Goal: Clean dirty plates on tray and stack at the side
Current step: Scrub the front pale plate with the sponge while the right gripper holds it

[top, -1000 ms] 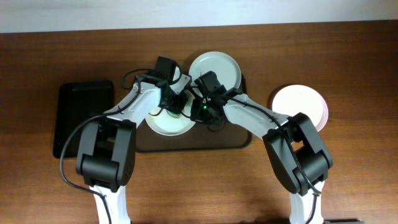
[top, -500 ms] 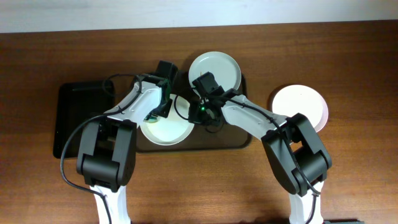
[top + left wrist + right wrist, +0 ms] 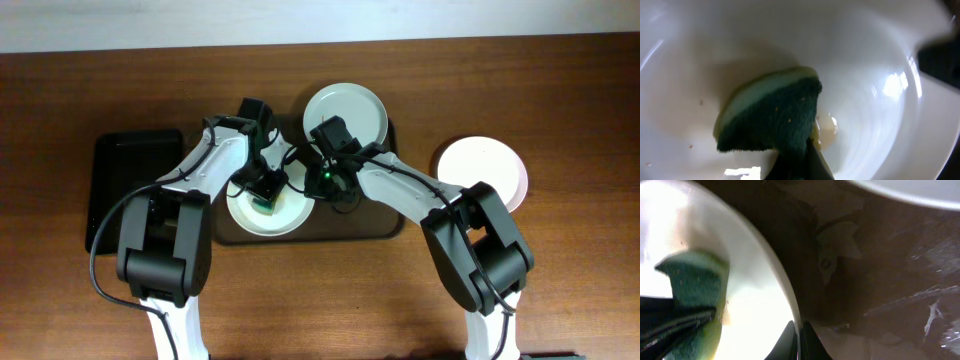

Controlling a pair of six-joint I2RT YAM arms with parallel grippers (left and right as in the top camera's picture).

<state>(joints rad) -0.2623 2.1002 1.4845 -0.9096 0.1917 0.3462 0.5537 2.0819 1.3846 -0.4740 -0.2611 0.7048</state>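
Brown specks [image 3: 691, 147] are dotted on the plate opposite where my right gripper holds it, so next I sweep the sponge back with my left gripper over that side to the plate's rim [image 3: 233, 206].
A white plate [image 3: 285, 215] lies at the left of the dark-brown tray [image 3: 385, 228]. My left gripper [image 3: 264, 192] is shut on a green and yellow sponge [image 3: 775, 112] and presses it onto the plate's inside [image 3: 875, 60], beside a pale wet smear [image 3: 829, 126]. My right gripper [image 3: 800, 335] is shut on that plate's right rim [image 3: 785, 300], one finger on each side. A second plate [image 3: 350, 108] lies at the tray's back. A third plate [image 3: 485, 165] sits on the table to the right of the tray.
A smaller black tray [image 3: 135, 185] lies on the wooden table at the left. The two arms come close together over the brown tray's middle. In the right wrist view, the tray floor [image 3: 890, 280] is scuffed and the second plate's edge [image 3: 910, 192] shows at the top.
My left gripper has moved with the sponge from the plate's left edge across to its middle. The plate shifted slightly toward the front. The right arm has held still.
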